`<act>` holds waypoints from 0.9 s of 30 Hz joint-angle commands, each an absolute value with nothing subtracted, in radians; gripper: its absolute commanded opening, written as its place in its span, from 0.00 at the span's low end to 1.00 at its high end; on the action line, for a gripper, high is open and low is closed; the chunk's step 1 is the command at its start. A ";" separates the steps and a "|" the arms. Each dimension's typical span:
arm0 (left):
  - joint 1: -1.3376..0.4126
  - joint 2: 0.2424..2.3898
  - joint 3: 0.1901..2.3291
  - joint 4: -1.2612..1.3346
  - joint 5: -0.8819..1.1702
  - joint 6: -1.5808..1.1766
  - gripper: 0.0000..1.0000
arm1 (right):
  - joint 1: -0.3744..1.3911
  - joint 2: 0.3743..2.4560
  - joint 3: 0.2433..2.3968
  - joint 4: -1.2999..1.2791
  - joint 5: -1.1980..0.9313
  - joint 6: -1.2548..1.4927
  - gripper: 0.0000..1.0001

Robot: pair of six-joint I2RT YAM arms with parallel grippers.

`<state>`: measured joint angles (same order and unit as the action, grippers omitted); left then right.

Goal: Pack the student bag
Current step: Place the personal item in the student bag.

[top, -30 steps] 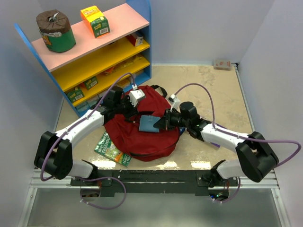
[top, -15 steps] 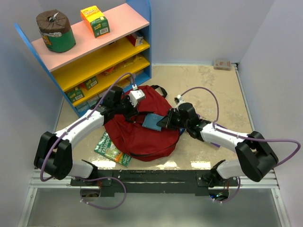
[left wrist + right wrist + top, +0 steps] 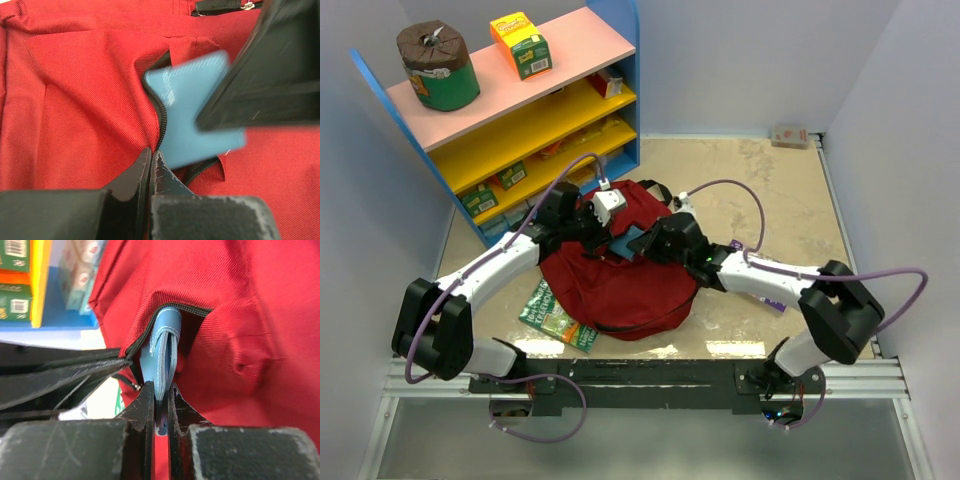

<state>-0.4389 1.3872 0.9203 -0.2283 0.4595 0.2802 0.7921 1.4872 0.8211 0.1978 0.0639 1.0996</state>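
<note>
My right gripper needs to let go of the blue wallet (image 3: 626,243), which sticks partway out of the bag, and press it fully into the zipper opening (image 3: 190,330) before it takes the zipper pull.
The dark-red student bag (image 3: 620,285) lies flat in the middle of the table. My left gripper (image 3: 604,238) is shut on the edge of the bag's zipper opening (image 3: 162,120) and pinches the fabric between its closed fingers (image 3: 151,162). My right gripper (image 3: 645,245) is shut on a blue wallet and holds it edge-on in the zipper opening (image 3: 172,307). The wallet's far end sits inside the slit. In the left wrist view the blue wallet (image 3: 192,117) lies across the opening, and the right gripper's dark body covers part of it.
A green book (image 3: 556,316) sticks out from under the bag's left side. A blue shelf unit (image 3: 520,110) with boxes stands at the back left. A small box (image 3: 790,135) lies by the far wall. A purple item (image 3: 776,304) lies under the right arm.
My right gripper has moved left and away with the blue wallet, from above the bag's middle into the zipper opening beside the left gripper. The left gripper has kept its hold.
</note>
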 commanded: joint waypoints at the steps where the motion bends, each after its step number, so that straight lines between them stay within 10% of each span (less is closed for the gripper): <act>1: -0.443 1.374 0.940 -0.203 0.515 0.268 0.00 | 0.857 1.557 0.937 0.177 0.245 1.193 0.00; 7: -0.445 1.381 0.953 -0.206 0.531 0.261 0.00 | 0.911 1.658 1.029 0.203 0.311 1.137 0.05; 11: -0.445 1.381 0.969 -0.225 0.529 0.267 0.00 | 0.911 1.625 1.040 0.154 0.369 1.005 0.60; 14: -0.445 1.378 0.971 -0.232 0.525 0.275 0.00 | 0.910 1.546 0.988 0.126 0.394 0.908 0.74; 23: -0.445 1.391 0.979 -0.225 0.529 0.253 0.00 | 0.946 1.529 0.916 0.043 0.471 0.847 0.05; 27: -0.445 1.388 0.979 -0.235 0.528 0.262 0.00 | 0.951 1.569 0.919 0.034 0.457 0.836 0.00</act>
<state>-0.4397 1.3930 0.9352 -0.2363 0.4911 0.2722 0.9432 1.5513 0.9226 0.0364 0.4282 0.8696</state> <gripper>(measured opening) 0.018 0.010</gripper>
